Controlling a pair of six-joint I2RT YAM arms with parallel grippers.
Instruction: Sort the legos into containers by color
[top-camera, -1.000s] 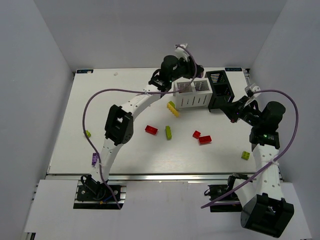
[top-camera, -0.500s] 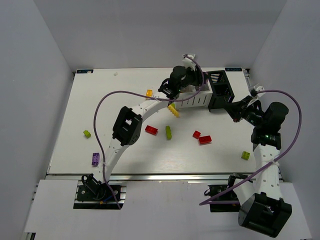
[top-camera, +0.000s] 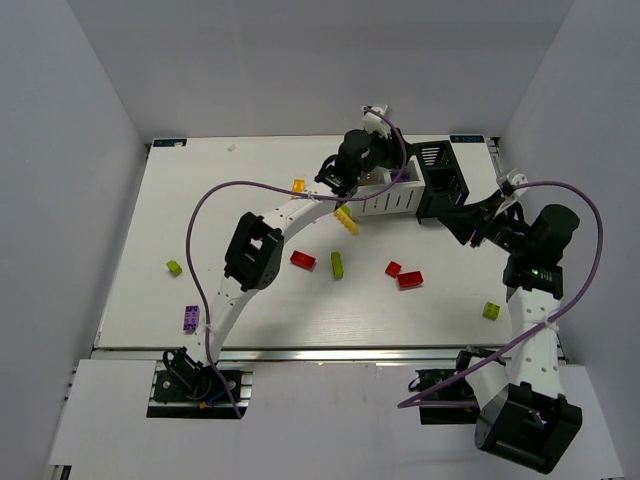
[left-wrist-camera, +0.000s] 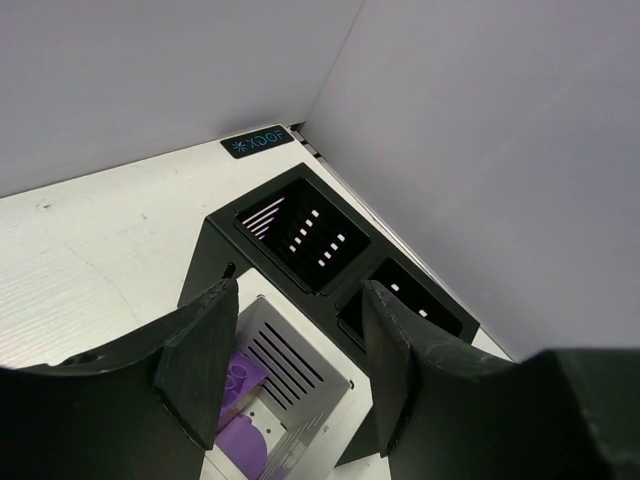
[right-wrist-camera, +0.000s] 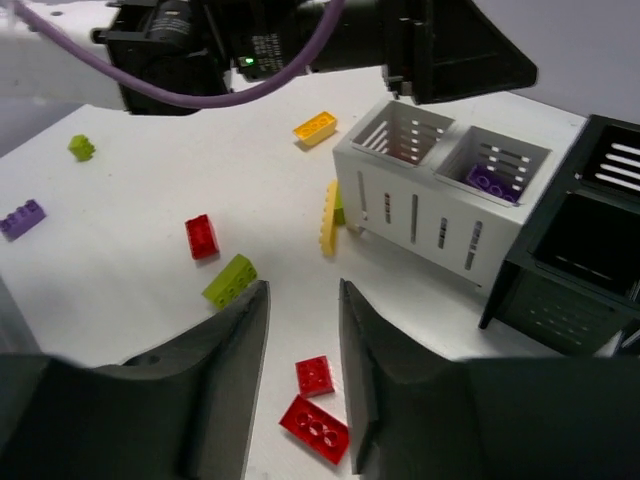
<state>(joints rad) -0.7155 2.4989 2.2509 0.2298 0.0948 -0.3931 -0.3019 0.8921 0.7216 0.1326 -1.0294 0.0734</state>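
Observation:
Next, my left gripper moves back before my right gripper brings the larger red lego (top-camera: 409, 280) to the white box (top-camera: 391, 199), because my left gripper and its arm are hanging over the box.
My left gripper (top-camera: 393, 176) (left-wrist-camera: 300, 295) hangs open over the white box (top-camera: 390, 200) (left-wrist-camera: 330, 375), nothing between its fingers. Purple legos (left-wrist-camera: 240, 400) (right-wrist-camera: 492, 183) lie in the right compartment under it. The black bin (top-camera: 440, 180) (left-wrist-camera: 300, 235) (right-wrist-camera: 580, 260) stands against the box's right side. My right gripper (top-camera: 462, 218) (right-wrist-camera: 302, 290) is open and empty in front of the bin, above two red legos (right-wrist-camera: 314, 375) (top-camera: 409, 279). Loose on the table are a yellow plate (top-camera: 346, 220) (right-wrist-camera: 329, 218), a red brick (top-camera: 302, 259) (right-wrist-camera: 201, 236) and a lime brick (top-camera: 337, 265) (right-wrist-camera: 229, 280).
Further bricks lie scattered: orange (top-camera: 298, 186) (right-wrist-camera: 315, 127) left of the box, lime (top-camera: 174, 267) and purple (top-camera: 190, 318) at the left side, lime (top-camera: 491, 310) at the right beside my right arm. The left arm arches over the table's middle.
The left arm sank a little over the box's right compartment, and its jaws widened. The right gripper went from shut to open.

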